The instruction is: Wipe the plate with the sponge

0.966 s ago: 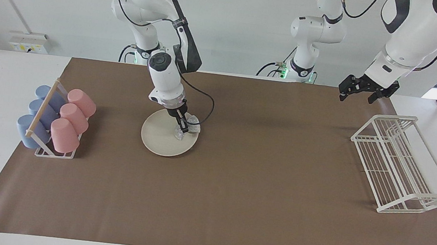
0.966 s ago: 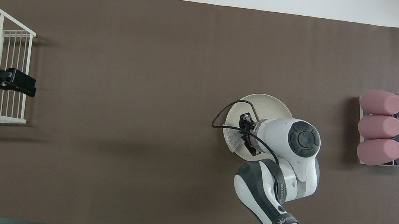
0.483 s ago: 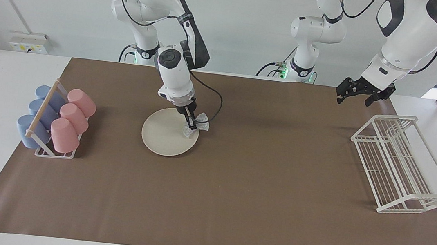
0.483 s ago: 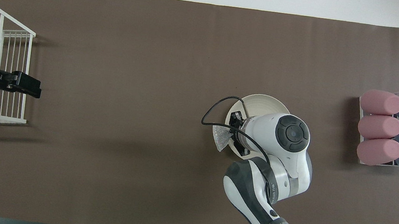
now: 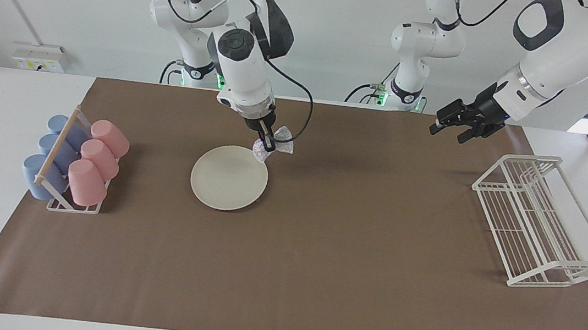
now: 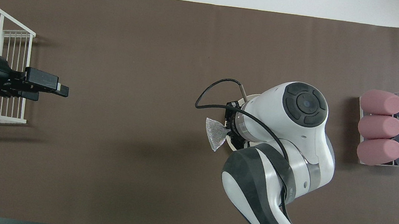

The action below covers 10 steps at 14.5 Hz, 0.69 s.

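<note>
I expect the sponge to stay spread out around my left gripper when I carry it, because the sponge's loose end fans (image 6: 218,134) out (image 6: 211,134) beside my right gripper.
The cream-white plate (image 5: 225,182) lies flat on the brown mat, toward the right arm's end of the table. The silvery, wrinkly sponge (image 5: 260,154) hangs in the air over the plate's rim on the side toward the left arm, clear of the plate. My right gripper (image 5: 268,144) is shut on the sponge. In the overhead view the right arm covers most of the plate, and the sponge (image 6: 215,138) sticks out beside the wrist. My left gripper (image 5: 446,128) hovers open and empty above the mat near the wire rack, and also shows as the left gripper (image 6: 53,94) from above.
A white wire dish rack (image 5: 536,226) stands at the left arm's end of the table. A cup holder with pink and blue cups (image 5: 73,162) lying on their sides stands at the right arm's end, beside the plate. The brown mat (image 5: 351,249) covers the table.
My right gripper has lifted the sponge off the plate and drawn it up past the rim on the left arm's side. The left gripper has swung out from over the rack toward the table's middle.
</note>
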Each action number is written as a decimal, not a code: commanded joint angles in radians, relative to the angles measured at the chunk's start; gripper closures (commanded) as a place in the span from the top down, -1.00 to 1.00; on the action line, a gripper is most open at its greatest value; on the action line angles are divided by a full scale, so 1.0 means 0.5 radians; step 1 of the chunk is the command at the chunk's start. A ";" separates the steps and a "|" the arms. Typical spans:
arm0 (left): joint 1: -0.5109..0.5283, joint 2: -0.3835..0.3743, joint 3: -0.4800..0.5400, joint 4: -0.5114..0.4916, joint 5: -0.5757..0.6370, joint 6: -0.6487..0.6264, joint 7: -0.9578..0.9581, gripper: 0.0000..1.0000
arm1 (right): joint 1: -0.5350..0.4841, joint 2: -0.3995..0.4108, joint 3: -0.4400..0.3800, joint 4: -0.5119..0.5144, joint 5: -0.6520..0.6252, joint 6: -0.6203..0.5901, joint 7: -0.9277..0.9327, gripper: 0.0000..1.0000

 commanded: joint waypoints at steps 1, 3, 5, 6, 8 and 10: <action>-0.034 -0.203 -0.008 -0.356 -0.329 0.238 0.004 1.00 | 0.052 0.045 0.010 0.207 -0.029 -0.082 0.227 -1.00; -0.104 -0.215 -0.011 -0.424 -0.517 0.321 0.016 1.00 | 0.159 0.085 0.007 0.345 -0.212 -0.094 0.494 -1.00; -0.224 -0.239 -0.011 -0.528 -0.728 0.446 0.016 1.00 | 0.263 0.125 0.010 0.465 -0.333 -0.168 0.739 -1.00; -0.279 -0.267 -0.011 -0.601 -0.851 0.532 0.025 1.00 | 0.304 0.140 0.010 0.514 -0.345 -0.192 0.835 -1.00; -0.454 -0.353 -0.011 -0.785 -1.105 0.789 0.114 1.00 | 0.368 0.162 0.010 0.570 -0.354 -0.202 1.053 -1.00; -0.555 -0.356 -0.008 -0.865 -1.320 0.886 0.273 1.00 | 0.430 0.159 0.007 0.570 -0.373 -0.223 1.102 -1.00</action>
